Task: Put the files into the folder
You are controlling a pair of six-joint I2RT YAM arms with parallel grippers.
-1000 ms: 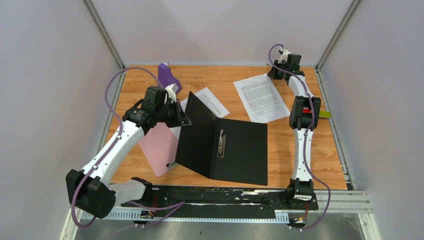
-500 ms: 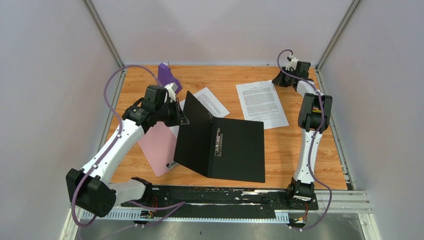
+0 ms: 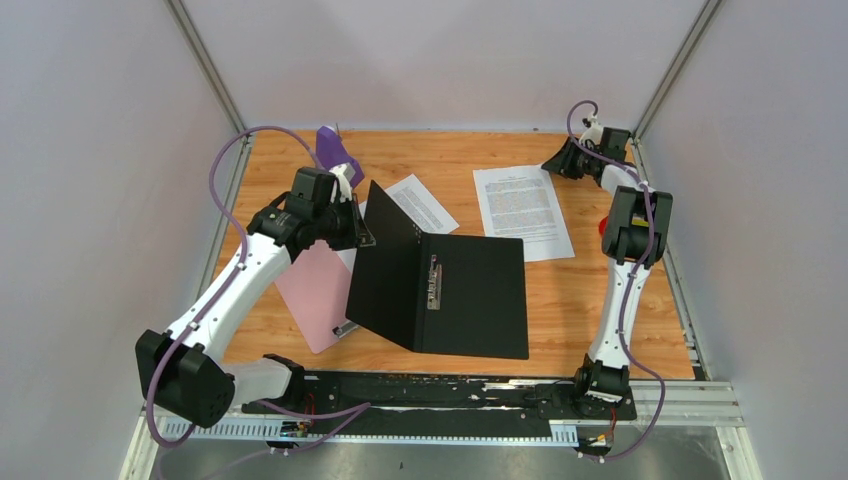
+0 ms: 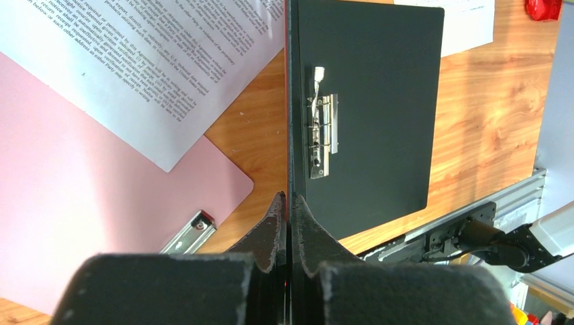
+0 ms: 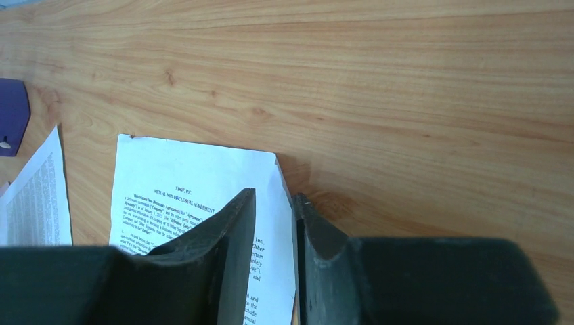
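Note:
The printed sheet's long edge is curling up loosely against a finger, so next my right gripper pinches the sheet's far corner before it lifts the sheet over the folder.
The red folder lies open, black inside up, with its metal clip near the spine. My left gripper is shut on the edge of its left cover and holds that cover raised; the left wrist view shows the jaws pinching the cover edge-on. One printed sheet lies at the back right. My right gripper is open at its far right corner, fingers either side of the sheet's edge. The second sheet lies partly behind the raised cover.
A pink clipboard with a metal clip lies left of the folder, under the second sheet. A purple object stands at the back left. A small red item sits beside the right arm.
My right arm has moved toward the front at the sheet's corner; that sheet has turned and slid slightly toward the front. The left gripper keeps the cover raised, and the folder has shifted slightly left.

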